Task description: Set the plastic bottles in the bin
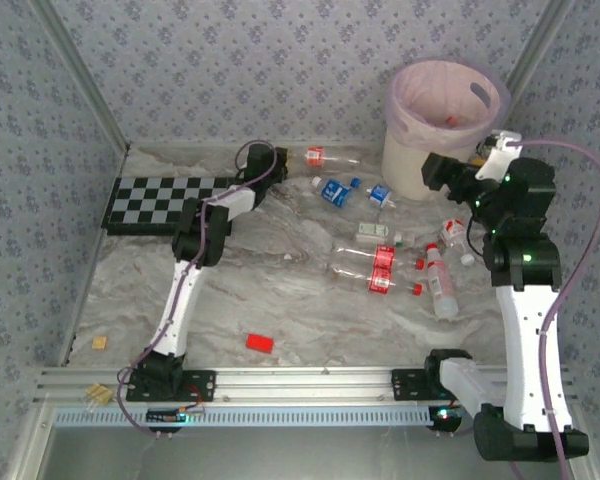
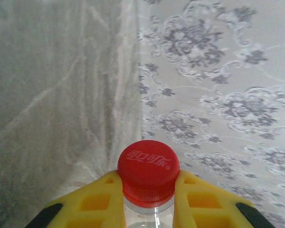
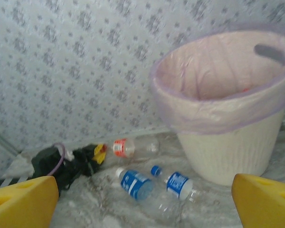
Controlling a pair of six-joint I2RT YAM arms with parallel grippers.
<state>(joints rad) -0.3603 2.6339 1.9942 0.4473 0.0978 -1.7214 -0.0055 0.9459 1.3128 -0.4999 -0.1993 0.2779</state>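
The bottle's base is free and my left gripper is on the clear bottle's neck, so my right gripper should now go toward the bottle's base and close around it.
A clear plastic bottle with a red label lies against the back wall. My left gripper is shut on its neck, the yellow fingers pressing just under the red cap. Two blue-label bottles lie in front of the bin; they show in the right wrist view too. Several red-label bottles lie at centre right. The bin has a pink liner and something red inside. My right gripper hangs open beside the bin with nothing between its fingers.
A black and white checkerboard lies at the back left. A small flat red block rests near the front. Patterned walls close off the back and sides. A small tan piece sits at the left edge.
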